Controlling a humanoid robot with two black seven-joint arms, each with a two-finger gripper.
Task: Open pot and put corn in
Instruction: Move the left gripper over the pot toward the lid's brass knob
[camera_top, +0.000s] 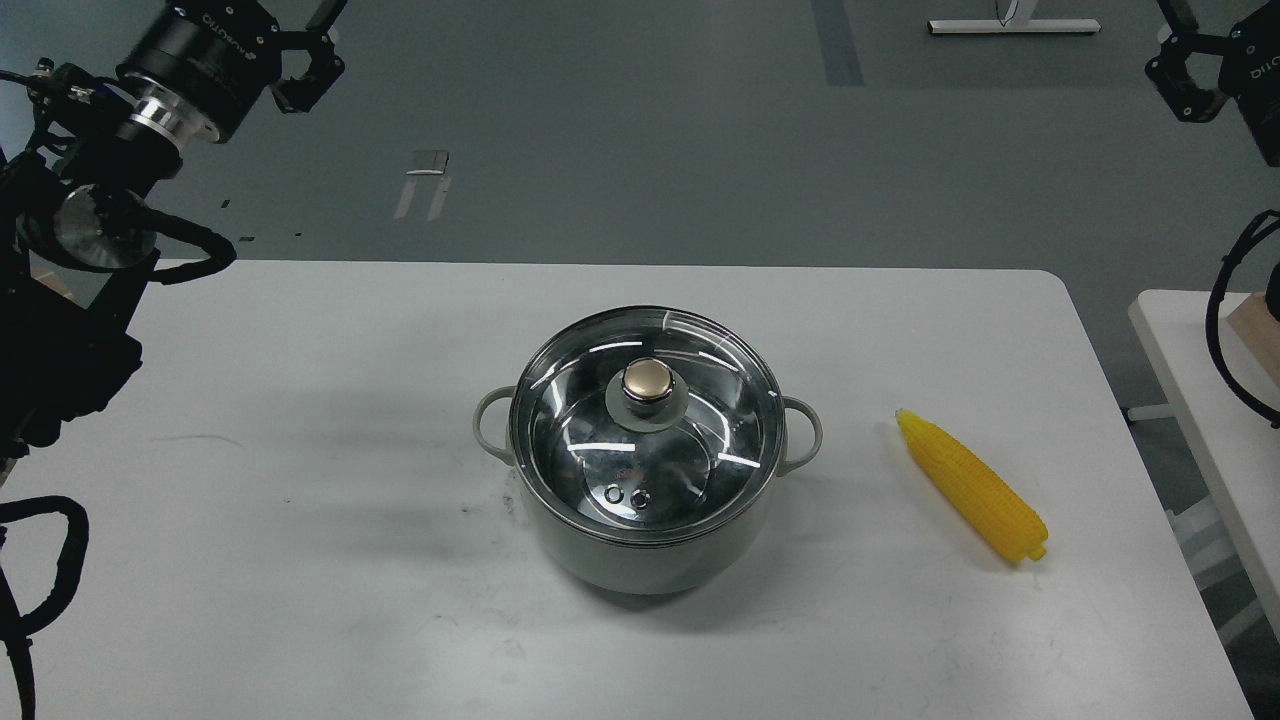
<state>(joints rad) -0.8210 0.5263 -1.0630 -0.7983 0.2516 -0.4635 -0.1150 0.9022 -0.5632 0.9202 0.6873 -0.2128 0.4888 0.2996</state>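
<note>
The robot should expect an empty pot (648, 562) when it lifts the glass lid by the lid's gold knob, because only shiny metal (686, 470) shows through the glass lid.
The pale grey-green pot (640, 560) stands in the middle of the white table, with a round glass lid (700, 400) and its gold knob (648, 381) resting on its rim. The yellow corn (972, 486) lies on the table to the pot's right, slanted, with its narrow end towards the far side. My left gripper (333, 42) hangs high at the top left, far from the pot, open and holding nothing. My right gripper (1165, 45) is raised at the top right, partly cut off by the frame edge, open with nothing in it.
The table's (300, 600) far edge runs behind the pot and its right edge lies just past the corn. A second white table (1180, 340) stands at the far right. Black cables and thick arm parts crowd the left edge.
</note>
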